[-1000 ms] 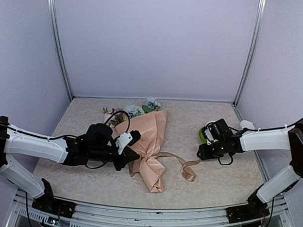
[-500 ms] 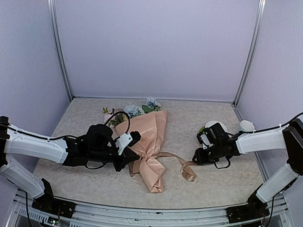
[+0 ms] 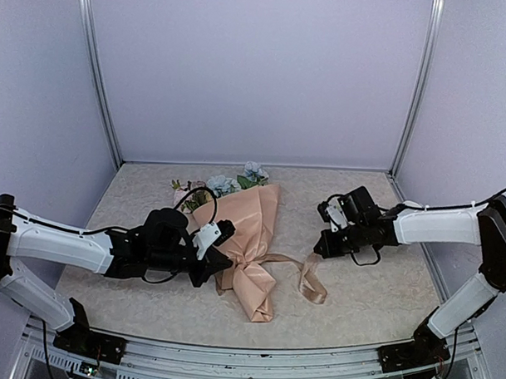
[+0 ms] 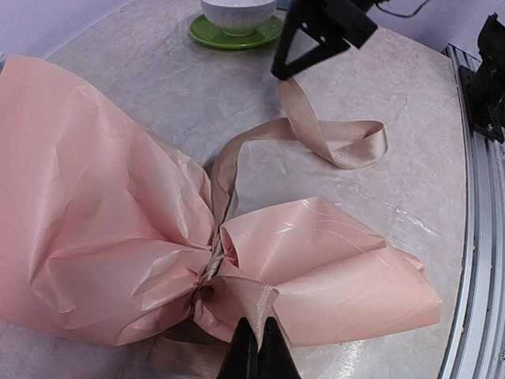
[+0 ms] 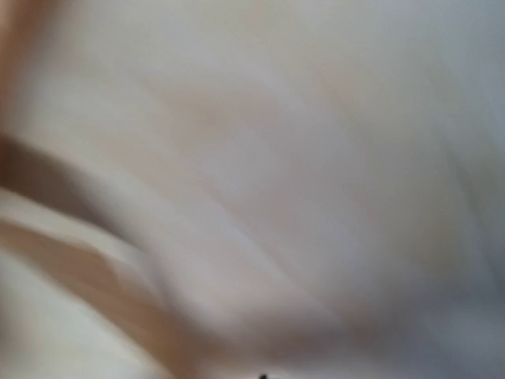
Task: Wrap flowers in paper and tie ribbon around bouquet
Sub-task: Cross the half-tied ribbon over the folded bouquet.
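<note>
My right gripper keeps carrying the ribbon's other part until it crosses the bouquet's waist, then lets go, because my left gripper is holding the ribbon's stitched end (image 4: pixel 257 303) by the bouquet's waist (image 3: pixel 240 263).
The bouquet lies mid-table, its peach paper (image 3: pixel 250 227) cinched at a narrow waist, with the flowers (image 3: pixel 228 184) showing at the far end. The beige ribbon (image 3: pixel 288 262) circles the waist and trails right into a loop. My left gripper (image 3: pixel 228 257) is at the waist's left side. In the left wrist view it (image 4: pixel 258 338) is shut on the ribbon's stitched end (image 4: pixel 264 304). My right gripper (image 3: pixel 319 250) hovers right of the bouquet, shut on the ribbon's other stretch (image 4: pixel 331 142), which rises to its tip (image 4: pixel 282 75). The right wrist view is only a blur.
A white bowl (image 4: pixel 237 12) on a green plate (image 4: pixel 203 33) stands behind the right gripper. The paper's tail (image 3: pixel 261 306) points toward the front metal rail (image 3: pixel 247 360). Lilac walls close in the back and both sides.
My right gripper moved left toward the bouquet, closed on the ribbon and lifted that stretch off the table. The left gripper and bouquet stayed put.
</note>
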Controlling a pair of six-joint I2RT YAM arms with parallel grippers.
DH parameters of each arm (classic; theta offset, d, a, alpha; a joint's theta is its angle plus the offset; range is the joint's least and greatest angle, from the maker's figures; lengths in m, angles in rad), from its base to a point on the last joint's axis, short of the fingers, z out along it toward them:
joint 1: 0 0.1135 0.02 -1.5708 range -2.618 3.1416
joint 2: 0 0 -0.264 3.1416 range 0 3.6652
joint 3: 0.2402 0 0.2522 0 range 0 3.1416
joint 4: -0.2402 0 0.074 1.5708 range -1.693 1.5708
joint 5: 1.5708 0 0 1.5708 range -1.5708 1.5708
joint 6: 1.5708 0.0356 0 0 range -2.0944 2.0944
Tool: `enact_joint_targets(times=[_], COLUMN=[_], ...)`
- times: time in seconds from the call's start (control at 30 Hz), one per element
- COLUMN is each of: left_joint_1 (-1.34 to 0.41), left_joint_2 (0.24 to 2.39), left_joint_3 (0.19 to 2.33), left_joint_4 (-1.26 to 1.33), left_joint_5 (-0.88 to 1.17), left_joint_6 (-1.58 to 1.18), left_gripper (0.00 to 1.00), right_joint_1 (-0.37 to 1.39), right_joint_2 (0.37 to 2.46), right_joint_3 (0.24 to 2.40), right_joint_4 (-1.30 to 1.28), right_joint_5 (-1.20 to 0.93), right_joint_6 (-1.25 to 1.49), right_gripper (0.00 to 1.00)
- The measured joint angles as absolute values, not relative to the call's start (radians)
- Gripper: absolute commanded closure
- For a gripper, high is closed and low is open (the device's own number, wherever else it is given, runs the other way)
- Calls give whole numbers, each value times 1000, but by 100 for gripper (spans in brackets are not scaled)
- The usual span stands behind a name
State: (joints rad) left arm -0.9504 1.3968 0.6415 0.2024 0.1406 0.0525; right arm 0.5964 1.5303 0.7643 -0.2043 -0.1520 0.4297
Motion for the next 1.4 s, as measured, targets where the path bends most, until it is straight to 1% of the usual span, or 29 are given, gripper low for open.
enact_joint_targets(times=[0.1, 0.23, 0.4, 0.53, 0.73, 0.9, 0.93, 1.0, 1.07, 1.13, 1.2, 1.23, 1.3, 1.4], left_joint_1=[-957, -988, -1027, -1056, -1074, -1079, -1080, -1081, -1081, -1081, -1081, -1081, -1081, -1074], left_joint_2=[1394, 1369, 1358, 1347, 1347, 1339, 1338, 1335, 1328, 1320, 1313, 1312, 1312, 1312], left_joint_3=[625, 576, 550, 517, 499, 474, 472, 472, 470, 466, 461, 460, 460, 459], left_joint_4=[215, 251, 285, 316, 345, 369, 371, 374, 376, 381, 383, 383, 384, 385], left_joint_5=[134, 120, 79, 49, 14, 5, 2, -3, -9, -10, -9, -9, -8, 4], left_joint_6=[49, 42, 26, 17, 6, 5, 5, 5, 4, 4, 4, 4, 2, -7], left_gripper=[100, 100, 100, 100, 100, 100, 100, 100, 100, 100, 100, 100, 100, 100], right_joint_1=[627, 754, 949, 1040, 1071, 1077, 1078, 1078, 1078, 1077, 1069, 1063, 1054, 1017], right_joint_2=[1531, 1583, 1774, 1946, 2130, 2177, 2181, 2192, 2205, 2214, 2214, 2212, 2208, 2166], right_joint_3=[935, 1218, 1579, 1778, 1926, 1973, 1985, 2012, 2036, 2047, 2040, 2025, 2005, 1914], right_joint_4=[-192, -110, -22, -15, -63, -100, -104, -113, -126, -143, -165, -169, -174, -180], right_joint_5=[-221, -272, -319, -339, -347, -337, -336, -333, -332, -336, -342, -356, -376, -439], right_joint_6=[395, 363, 335, 339, 364, 381, 382, 383, 391, 383, 370, 349, 340, 310], right_gripper=[100, 100, 100, 100, 100, 100, 97, 68, 47, 29, 3, 0, 0, 0])
